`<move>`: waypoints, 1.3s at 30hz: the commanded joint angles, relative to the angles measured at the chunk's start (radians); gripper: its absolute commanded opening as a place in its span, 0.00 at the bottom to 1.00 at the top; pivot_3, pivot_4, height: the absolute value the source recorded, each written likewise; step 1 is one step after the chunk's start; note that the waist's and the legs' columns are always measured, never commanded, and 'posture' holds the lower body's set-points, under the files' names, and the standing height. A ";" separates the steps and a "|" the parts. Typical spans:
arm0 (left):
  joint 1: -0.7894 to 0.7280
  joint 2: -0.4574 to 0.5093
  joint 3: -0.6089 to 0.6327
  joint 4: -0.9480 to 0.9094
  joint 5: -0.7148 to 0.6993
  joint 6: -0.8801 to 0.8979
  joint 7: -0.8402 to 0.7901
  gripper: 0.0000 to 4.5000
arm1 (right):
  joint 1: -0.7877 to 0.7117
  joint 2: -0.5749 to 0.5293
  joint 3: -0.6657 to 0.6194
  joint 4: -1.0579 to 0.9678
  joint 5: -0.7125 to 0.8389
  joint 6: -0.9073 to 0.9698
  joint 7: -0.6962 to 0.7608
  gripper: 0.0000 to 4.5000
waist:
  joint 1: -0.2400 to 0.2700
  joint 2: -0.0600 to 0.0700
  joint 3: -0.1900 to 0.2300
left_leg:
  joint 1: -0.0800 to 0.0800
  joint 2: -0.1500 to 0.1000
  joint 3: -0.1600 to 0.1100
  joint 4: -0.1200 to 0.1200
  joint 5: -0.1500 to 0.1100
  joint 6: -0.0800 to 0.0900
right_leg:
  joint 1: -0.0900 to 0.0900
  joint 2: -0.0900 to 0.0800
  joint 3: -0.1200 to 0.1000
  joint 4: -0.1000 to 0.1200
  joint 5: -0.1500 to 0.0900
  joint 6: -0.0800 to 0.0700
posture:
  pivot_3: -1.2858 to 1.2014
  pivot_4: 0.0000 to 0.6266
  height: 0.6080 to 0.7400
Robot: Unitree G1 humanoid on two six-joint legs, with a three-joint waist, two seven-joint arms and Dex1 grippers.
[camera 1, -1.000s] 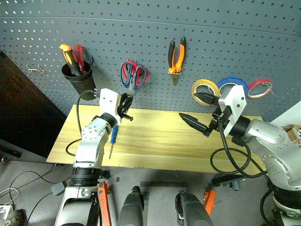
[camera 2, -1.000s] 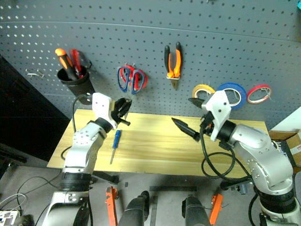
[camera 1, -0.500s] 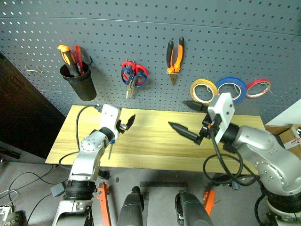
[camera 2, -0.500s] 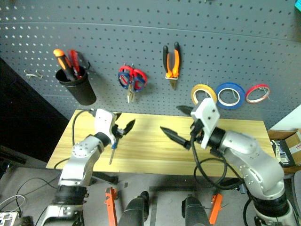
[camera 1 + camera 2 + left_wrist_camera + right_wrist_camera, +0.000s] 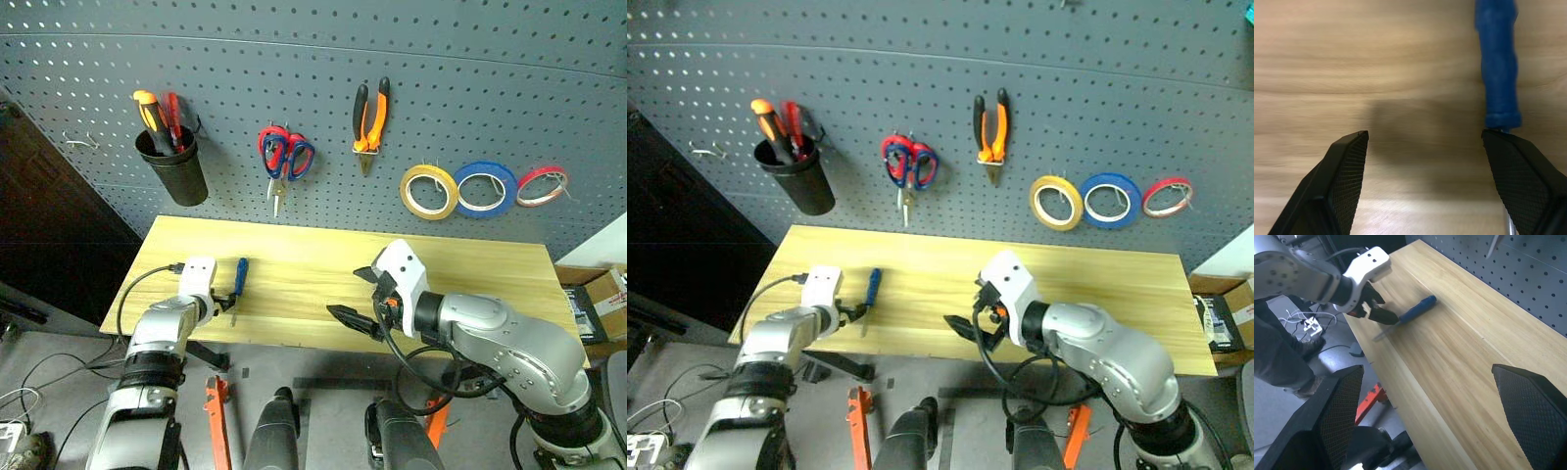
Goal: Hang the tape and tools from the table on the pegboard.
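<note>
One fingertip of my left gripper sits where the blue handle meets the screwdriver's shaft [image 5: 237, 294], so I should move farther right and outward and bring both fingers around the screwdriver's handle [image 5: 242, 275].
The small blue screwdriver [image 5: 239, 278] lies on the table [image 5: 470, 274] near its left end. My left gripper [image 5: 226, 303] is open and low over the wood beside it. In the left wrist view one fingertip [image 5: 1511, 156] sits where the blue handle [image 5: 1497, 63] meets the shaft, while the other is over bare wood. My right gripper [image 5: 353, 298] hovers open and empty above the table's front middle. On the pegboard [image 5: 88, 78] hang the yellowish tape [image 5: 429, 191], the orange-and-black pliers [image 5: 369, 116] and two overlapping scissors [image 5: 284, 157] with red and blue handles.
A black cup [image 5: 176, 171] on the pegboard holds orange and red screwdrivers. Blue tape [image 5: 484, 188] and red tape [image 5: 542, 184] hang right of the yellowish roll. A cardboard box [image 5: 605, 299] stands beyond the table's right end.
My left gripper left the hanging scissors, opened, and dropped to the table beside the blue screwdriver. My right arm sank and swung left, away from the tapes.
</note>
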State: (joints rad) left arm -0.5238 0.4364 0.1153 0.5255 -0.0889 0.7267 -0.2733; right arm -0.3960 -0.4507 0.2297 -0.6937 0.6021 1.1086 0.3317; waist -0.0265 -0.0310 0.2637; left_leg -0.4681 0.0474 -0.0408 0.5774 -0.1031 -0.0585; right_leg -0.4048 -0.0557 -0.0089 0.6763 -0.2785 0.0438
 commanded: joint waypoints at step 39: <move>-0.213 -0.421 0.383 0.016 -0.133 -0.099 0.619 0.87 | 0.025 -0.096 -0.090 -0.111 0.182 0.010 0.123 1.00 | -0.012 -0.013 0.011 | -0.003 -0.001 0.001 -0.004 -0.001 0.000 | -0.001 0.001 0.000 -0.003 -0.001 0.008 | 0.46 0.46 1.00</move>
State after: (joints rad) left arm -0.7176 0.0056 0.4893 0.5026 -0.2121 0.6651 0.3390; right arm -0.3712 -0.5428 0.1673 -0.7782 0.7687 1.1236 0.4616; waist -0.0387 -0.0438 0.2742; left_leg -0.4709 0.0465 -0.0402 0.5739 -0.1039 -0.0584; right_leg -0.4054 -0.0544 -0.0090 0.6725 -0.2793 0.0516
